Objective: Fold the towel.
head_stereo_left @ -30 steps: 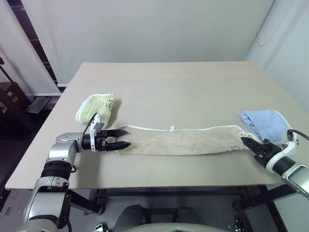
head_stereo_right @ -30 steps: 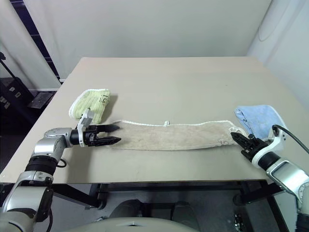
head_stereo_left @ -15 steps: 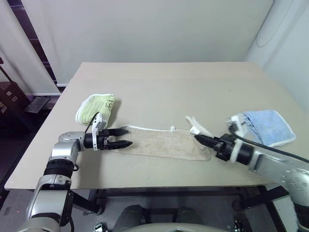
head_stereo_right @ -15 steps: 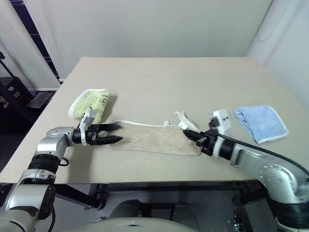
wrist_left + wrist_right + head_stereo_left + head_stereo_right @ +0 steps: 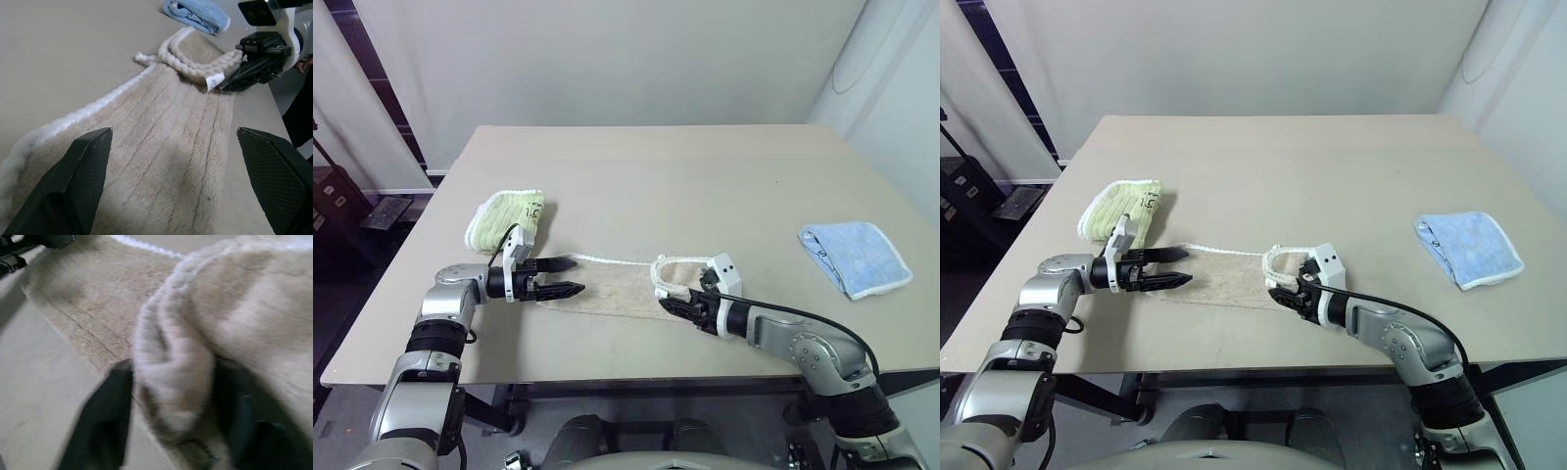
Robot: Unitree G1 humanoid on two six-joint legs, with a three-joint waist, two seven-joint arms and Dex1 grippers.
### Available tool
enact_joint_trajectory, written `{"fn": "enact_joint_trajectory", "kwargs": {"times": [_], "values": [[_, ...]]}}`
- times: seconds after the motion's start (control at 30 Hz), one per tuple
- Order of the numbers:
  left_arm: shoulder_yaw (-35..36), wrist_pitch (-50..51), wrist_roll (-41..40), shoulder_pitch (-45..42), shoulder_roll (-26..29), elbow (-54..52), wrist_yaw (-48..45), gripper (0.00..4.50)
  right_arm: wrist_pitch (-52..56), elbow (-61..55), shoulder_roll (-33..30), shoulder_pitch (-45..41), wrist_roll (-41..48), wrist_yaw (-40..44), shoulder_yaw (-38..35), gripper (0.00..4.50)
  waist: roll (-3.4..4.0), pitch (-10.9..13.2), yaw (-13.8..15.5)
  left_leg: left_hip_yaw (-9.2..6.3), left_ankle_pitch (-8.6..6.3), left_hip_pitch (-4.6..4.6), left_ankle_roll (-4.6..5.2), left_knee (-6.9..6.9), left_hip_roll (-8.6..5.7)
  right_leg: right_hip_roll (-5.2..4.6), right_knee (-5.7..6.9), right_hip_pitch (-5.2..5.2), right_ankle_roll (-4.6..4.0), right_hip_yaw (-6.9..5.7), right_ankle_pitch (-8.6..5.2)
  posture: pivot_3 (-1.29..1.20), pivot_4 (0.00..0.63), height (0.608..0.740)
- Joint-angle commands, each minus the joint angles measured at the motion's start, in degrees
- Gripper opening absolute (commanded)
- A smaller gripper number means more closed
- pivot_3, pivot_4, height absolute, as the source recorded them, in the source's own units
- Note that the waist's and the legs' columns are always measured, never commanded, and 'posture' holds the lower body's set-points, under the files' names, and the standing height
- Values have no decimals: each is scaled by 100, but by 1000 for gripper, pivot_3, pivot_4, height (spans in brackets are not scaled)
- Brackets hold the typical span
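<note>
The doubled end's white edging [image 5: 660, 274] is curling up at my right gripper, so my left gripper should close and push the bulging flap [image 5: 682, 272] down flat before folding the other end.
The beige towel [image 5: 617, 286] lies on the table with its right end doubled back over itself, the white edging curled on top [image 5: 195, 68]. My right gripper [image 5: 674, 305] rests low at the front of that folded end. In the right wrist view its fingers [image 5: 102, 426] stand apart with the towel's thick edge [image 5: 171, 377] bulging between them. My left gripper [image 5: 573, 276] hovers open over the towel's left end and points right along it. In the left wrist view its fingers [image 5: 83, 171] are spread wide above the cloth.
A folded light green towel [image 5: 507, 217] lies behind my left gripper. A folded light blue towel [image 5: 854, 255] lies at the right of the table [image 5: 705, 176]. The table's front edge runs just below both arms.
My right gripper has carried the towel's right end leftward and laid it over the middle, shortening the towel by about a third, and its fingers have spread apart. The left arm has not moved.
</note>
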Motion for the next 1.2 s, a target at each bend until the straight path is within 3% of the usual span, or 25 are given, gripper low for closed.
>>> {"fn": "enact_joint_trajectory", "kwargs": {"times": [0.03, 0.07, 0.17, 0.23, 0.3, 0.4, 0.5, 0.73, 0.9, 1.03, 1.2], "values": [[152, 432, -355, -191, -20, -442, -39, 4297, -51, -570, -125, 82, 168, 256, -462, 3989, 0, 0, 14, 0, 0, 0, 0, 0, 0, 0, 1, 0, 0, 0, 0, 0, 0, 720], [169, 557, -435, -210, -15, -544, -59, 4297, -51, -824, -222, 162, 362, 423, -678, 4416, 1, 0, 22, 0, 0, -1, 0, 1, 0, 0, 0, 0, 0, -1, 0, 0, 0, 720], [247, 955, -737, -329, -97, -896, 16, 3703, 0, -1358, -393, 372, 1317, 738, -1661, 4500, -1, 2, 41, 0, -1, -6, 2, 2, 0, -2, -4, 0, 1, -2, 1, 0, 0, 720], [237, 1120, -910, -365, -186, -1195, 24, 3033, -2, -1445, -468, 389, 1792, 815, -2140, 4500, -2, 2, 31, 0, -2, -5, 3, 2, -1, -1, -7, 4, 3, -2, 2, 0, 0, 720], [165, 1209, -1006, -420, -335, -1447, 78, 2238, -362, -1621, -600, 446, 1559, 1046, -2296, 4500, -2, 2, 24, 0, -2, 1, 3, 2, 0, -1, -8, 12, 4, -2, 2, 0, 0, 720], [-15, 1160, -1014, -566, -663, -1566, 116, 1164, -793, -1284, -583, 431, 988, 1139, -2183, 3899, -1, 1, 17, -1, -2, 5, 3, 1, 0, 0, -7, 13, 5, -3, 2, 0, 0, 720], [-288, 943, -825, -772, -1088, -1374, 188, 59, -1206, -825, -517, 378, 443, 1336, -1879, 2828, -1, 2, 14, -1, -2, 7, 3, 5, 0, 0, -6, 16, 6, -3, 3, 0, 0, 720], [-1100, -504, 123, -1152, -1995, -499, 407, 0, -1629, 383, -209, -3, -327, 1632, -1266, 144, -2, 2, 19, 0, -1, 3, 4, 9, 0, -1, -6, 12, 9, -4, 5, 0, 0, 720], [-1444, -1463, 754, -1312, -2313, 513, 542, 0, -1844, 1354, 167, -286, -851, 1455, -1116, 28, 0, 2, 10, -1, -1, 3, 4, 9, 0, -1, -4, 12, 13, -5, 7, 0, 0, 720], [-1783, -2069, 1290, -1247, -2179, 1087, 372, 0, -2034, 1541, 312, -186, -1245, 1558, -815, 28, 1, 2, 0, -1, -1, -2, 4, 6, 0, 0, 1, 10, 20, -5, 11, 0, 0, 720], [-1777, -2157, 1390, -1155, -2128, 1306, 273, 0, -2193, 1689, 476, -239, -1570, 1460, -745, 28, 2, 2, 11, -2, -1, -4, 4, 7, 0, -1, 1, 0, 21, -5, 11, 0, 0, 720]]}}
